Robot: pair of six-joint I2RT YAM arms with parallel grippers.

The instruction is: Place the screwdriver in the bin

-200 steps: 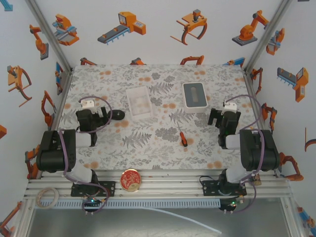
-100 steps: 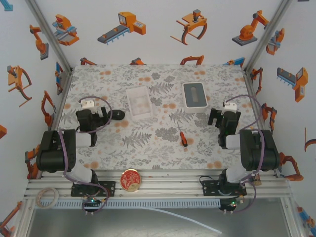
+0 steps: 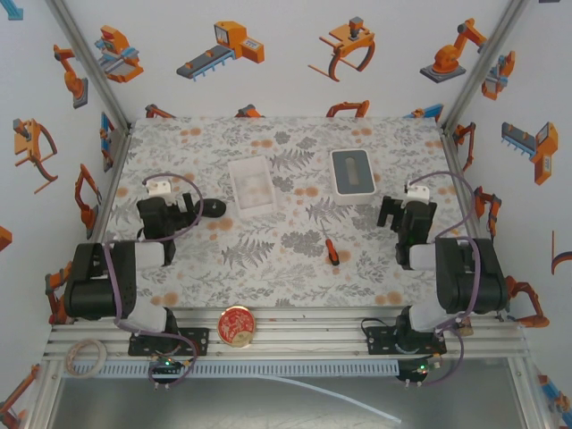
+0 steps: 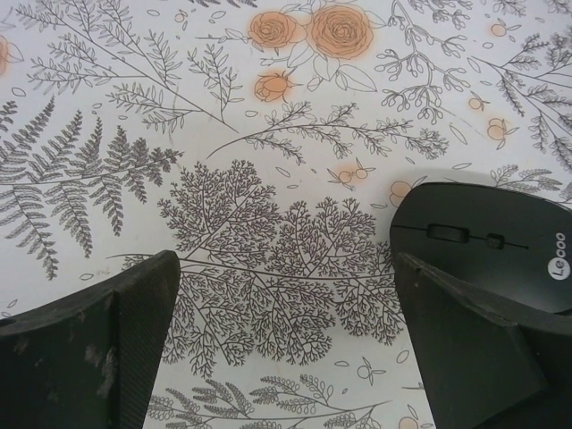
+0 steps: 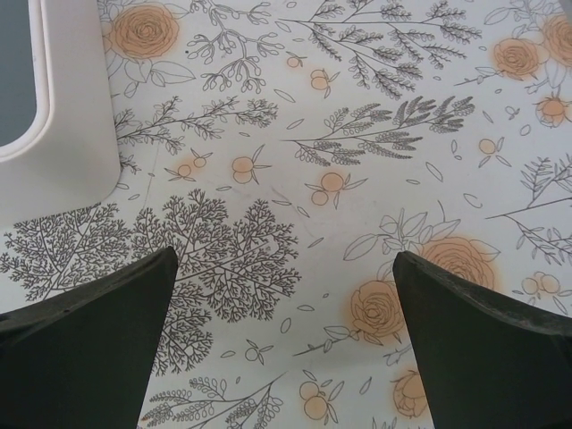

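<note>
The screwdriver's orange-red handle (image 3: pixel 332 251) lies clear of the grey box, so my open right gripper should keep going toward that handle (image 3: pixel 332 255) and close across its narrow way.
The small orange-red screwdriver (image 3: pixel 332 251) lies on the floral table a little right of centre, its dark shaft pointing away from the arms. The white translucent bin (image 3: pixel 251 184) sits further back, left of centre, and looks empty. My left gripper (image 3: pixel 170 207) hovers at the left side, open, with bare tablecloth between its fingers (image 4: pixel 98 349). My right gripper (image 3: pixel 402 213) is at the right side, open as well, with nothing between its fingers (image 5: pixel 89 349). Both grippers are well apart from the screwdriver.
A black oval mouse (image 3: pixel 213 208) lies just right of the left gripper, its body (image 4: pixel 500 246) touching or close behind the right finger. A grey box with a white rim (image 3: pixel 351 172) stands at the back right, its corner (image 5: pixel 63 107) showing. A red round lid (image 3: pixel 237 324) rests on the front rail.
The left arm's lower body has shifted slightly left and down. The grippers and objects stay where they were.
</note>
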